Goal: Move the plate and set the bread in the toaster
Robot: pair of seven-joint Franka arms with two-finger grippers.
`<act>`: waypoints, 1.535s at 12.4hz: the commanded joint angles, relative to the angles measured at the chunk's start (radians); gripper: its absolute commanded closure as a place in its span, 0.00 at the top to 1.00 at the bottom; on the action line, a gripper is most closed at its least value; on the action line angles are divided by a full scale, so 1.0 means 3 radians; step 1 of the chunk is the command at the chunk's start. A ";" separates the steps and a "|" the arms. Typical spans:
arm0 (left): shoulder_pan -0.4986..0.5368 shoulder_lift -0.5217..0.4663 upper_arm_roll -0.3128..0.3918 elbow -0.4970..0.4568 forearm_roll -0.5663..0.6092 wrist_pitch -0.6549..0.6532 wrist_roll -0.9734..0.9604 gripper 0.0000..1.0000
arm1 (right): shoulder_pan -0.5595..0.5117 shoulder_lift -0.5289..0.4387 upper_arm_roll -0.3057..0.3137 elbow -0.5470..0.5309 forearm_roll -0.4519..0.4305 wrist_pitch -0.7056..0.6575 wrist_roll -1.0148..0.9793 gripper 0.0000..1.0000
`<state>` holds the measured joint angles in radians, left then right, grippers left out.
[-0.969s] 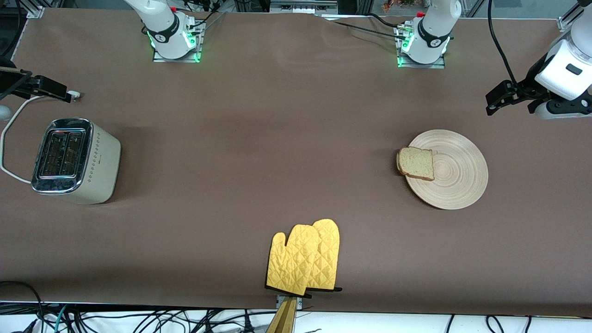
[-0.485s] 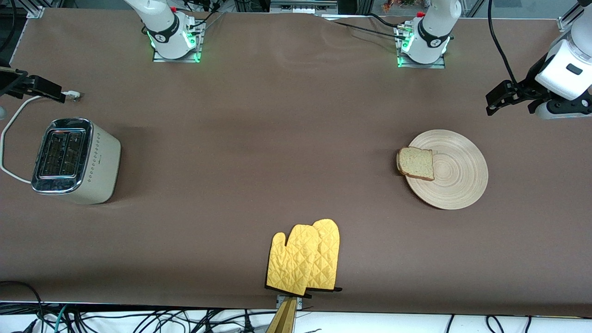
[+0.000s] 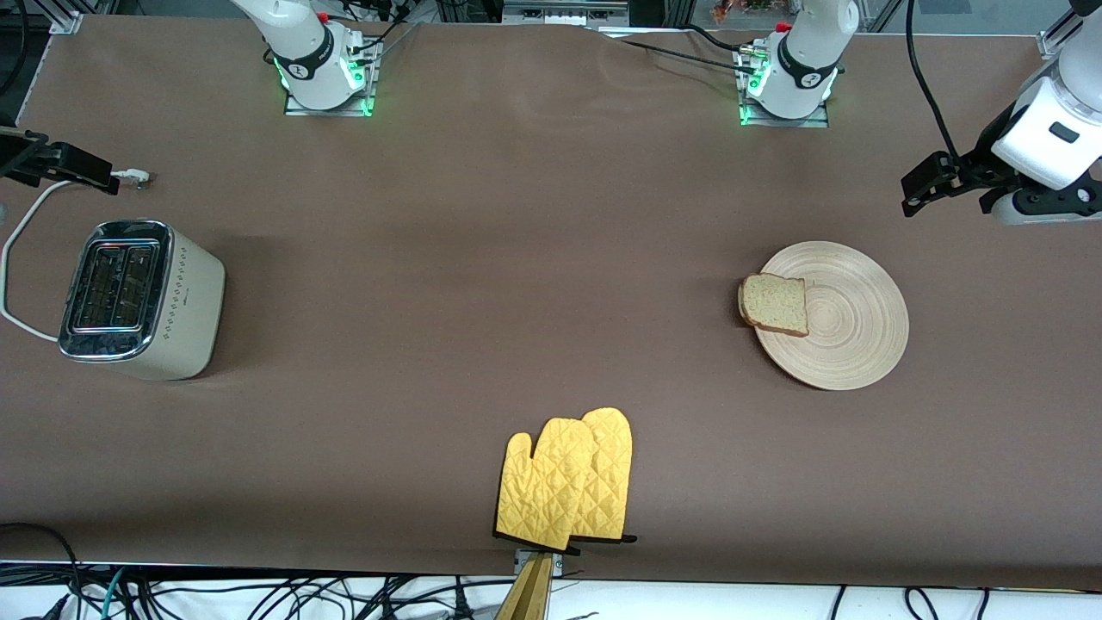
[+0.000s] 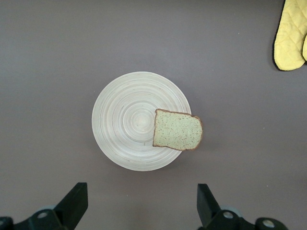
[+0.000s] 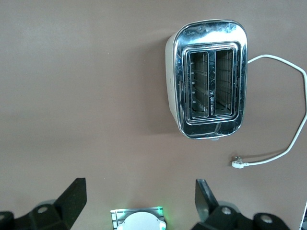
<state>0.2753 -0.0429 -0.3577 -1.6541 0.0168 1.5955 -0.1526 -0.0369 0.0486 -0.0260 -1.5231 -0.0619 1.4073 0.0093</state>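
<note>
My left gripper is pointing down, high up by the flat plate (image 3: 842,320). I should tilt the gripper level and come in low at the rim (image 3: 901,313) across from the bread.
The pale-wood plate (image 3: 852,323) lies toward the left arm's end of the table. The bread (image 3: 775,303) lies flat on its rim and overhangs it toward the right arm's end. The left wrist view shows the plate (image 4: 120,120) and bread (image 4: 177,130) from above. My left gripper (image 3: 925,185) is open and empty, high over the bare table beside the plate (image 4: 142,206). The cream toaster (image 3: 138,297) stands at the right arm's end, both slots empty (image 5: 208,79). My right gripper (image 3: 60,164) is open and empty, high over the table by the toaster's cord (image 5: 139,201).
A pair of yellow oven mitts (image 3: 568,482) lies at the table's front edge, nearer to the camera than everything else. The toaster's white cord (image 3: 13,258) loops on the table beside it, its plug (image 3: 138,179) loose on the table. The arm bases (image 3: 323,69) stand along the back.
My right gripper has drifted a little toward the right arm's end of the table. My left gripper has barely shifted. Plate, bread and toaster have not moved.
</note>
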 commanded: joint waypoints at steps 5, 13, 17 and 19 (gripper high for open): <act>-0.1459 0.0005 0.1083 0.0155 0.0164 -0.0128 -0.0201 1.00 | -0.0041 0.0048 -0.0051 0.0112 -0.0009 -0.0002 0.0030 1.00; -0.1035 0.0363 0.0993 0.0114 0.0312 -0.0108 -0.0182 1.00 | -0.0046 0.0058 -0.0051 0.0112 0.0012 0.0090 0.0030 1.00; -0.0781 0.0373 0.1069 0.0053 0.0181 -0.0006 0.0480 1.00 | -0.0035 0.0048 -0.0051 0.0112 0.0012 0.0090 0.0030 1.00; -0.0713 0.0439 0.1390 -0.0217 -0.0309 0.0223 0.0753 1.00 | -0.0030 0.0048 -0.0051 0.0117 0.0017 0.0141 0.0030 1.00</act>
<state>0.0319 0.0755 -0.0016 -1.6543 0.0219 1.6007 -0.0252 -0.0400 0.0570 -0.0487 -1.5144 -0.0625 1.4453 0.0125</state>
